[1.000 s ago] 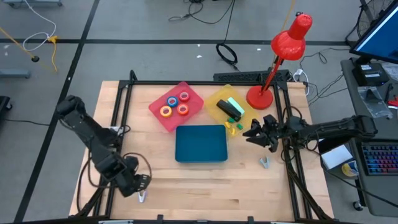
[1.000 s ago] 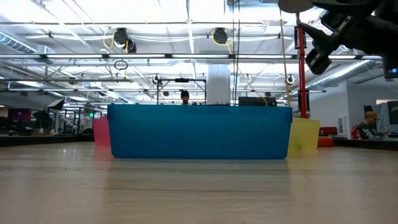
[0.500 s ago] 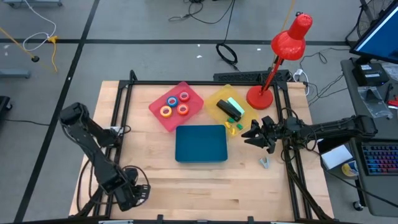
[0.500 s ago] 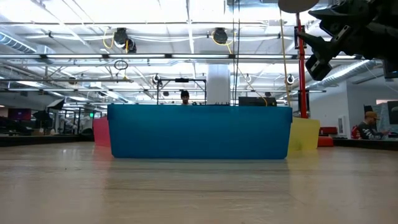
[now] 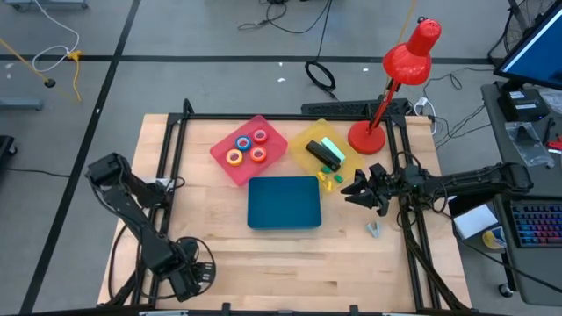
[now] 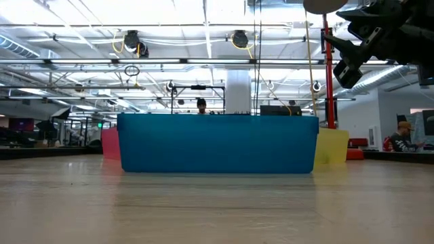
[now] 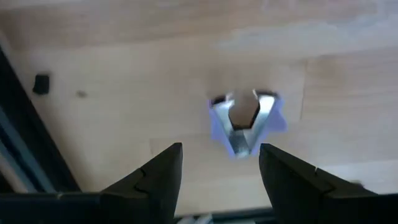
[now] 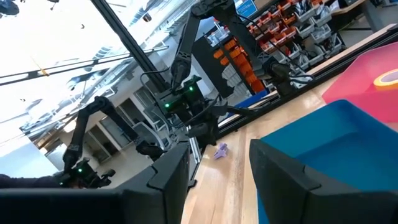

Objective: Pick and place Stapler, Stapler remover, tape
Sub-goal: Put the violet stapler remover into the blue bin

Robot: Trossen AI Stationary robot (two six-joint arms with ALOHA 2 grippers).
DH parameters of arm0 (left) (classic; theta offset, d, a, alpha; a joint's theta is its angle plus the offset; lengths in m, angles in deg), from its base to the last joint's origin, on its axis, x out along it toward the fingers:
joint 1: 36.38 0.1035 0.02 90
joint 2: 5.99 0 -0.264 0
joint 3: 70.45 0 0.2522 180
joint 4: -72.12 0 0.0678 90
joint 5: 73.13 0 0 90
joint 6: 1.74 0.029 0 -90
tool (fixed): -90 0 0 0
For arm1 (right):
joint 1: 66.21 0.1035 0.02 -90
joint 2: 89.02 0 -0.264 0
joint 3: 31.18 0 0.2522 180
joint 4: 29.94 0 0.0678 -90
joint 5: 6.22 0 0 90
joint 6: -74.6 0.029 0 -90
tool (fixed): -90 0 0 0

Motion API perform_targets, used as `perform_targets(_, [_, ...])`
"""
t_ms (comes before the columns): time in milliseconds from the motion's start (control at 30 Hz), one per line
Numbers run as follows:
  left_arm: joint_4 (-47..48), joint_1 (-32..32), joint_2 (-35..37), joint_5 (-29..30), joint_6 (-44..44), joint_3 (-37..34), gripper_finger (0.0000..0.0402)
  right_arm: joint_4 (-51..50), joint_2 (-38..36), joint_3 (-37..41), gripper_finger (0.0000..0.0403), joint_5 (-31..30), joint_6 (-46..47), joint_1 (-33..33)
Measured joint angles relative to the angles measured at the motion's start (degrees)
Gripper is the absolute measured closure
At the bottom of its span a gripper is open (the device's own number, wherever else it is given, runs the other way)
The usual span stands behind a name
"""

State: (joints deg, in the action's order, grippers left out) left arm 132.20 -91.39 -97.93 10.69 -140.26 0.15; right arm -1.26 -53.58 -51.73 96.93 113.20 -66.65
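The stapler remover is lying free and has an open gap in its jaws, so the robot's left gripper should go down next until its fingers are on both sides of one jaw and then close.
A blue and silver stapler remover lies flat on the wooden table near its near left corner. My left gripper hangs right above it, pointing down, open, with a finger on either side and clear of it. In the high view my left gripper hides the remover. A black and green stapler lies in the yellow tray. Several coloured tape rolls lie in the pink tray. My right gripper hovers open right of the blue tray.
A second stapler remover lies on the table near the right rail. Small green and yellow bits lie in the yellow tray. A red desk lamp stands at the far right. A black frame borders the table.
My left gripper has gone down and toward the table's near edge, coming over the stapler remover, which now is covered by it in the high view. Its fingers have stayed open. The remover has kept its place.
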Motion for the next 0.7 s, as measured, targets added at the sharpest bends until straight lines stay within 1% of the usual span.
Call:
perform_targets(167, [-2.7, 0.0, 0.0, 0.2, -0.3, -3.9, 0.0188, 0.0, 0.0, 0.0, 0.0242, 0.1, 1.1, 0.0])
perform_targets(333, [-12.9, 0.0, 0.0, 0.2, -0.3, -8.5, 0.0188, 0.0, 0.0, 0.0, 0.0241, 0.1, 1.5, 0.0])
perform_targets(433, [-16.4, 0.0, 0.0, 0.2, -0.3, -10.2, 0.0188, 0.0, 0.0, 0.0, 0.0242, 0.1, 1.7, 0.0])
perform_targets(600, [-17.7, 0.0, 0.1, 0.1, -0.1, -10.6, 0.0192, 0.0, 0.0, 0.0, 0.0243, 0.1, 1.9, 0.0])
perform_targets(700, [-17.7, 0.0, 0.1, 0.0, 0.1, -10.7, 0.0216, 0.0, 0.0, 0.0, 0.0243, -0.2, 1.9, 0.0])
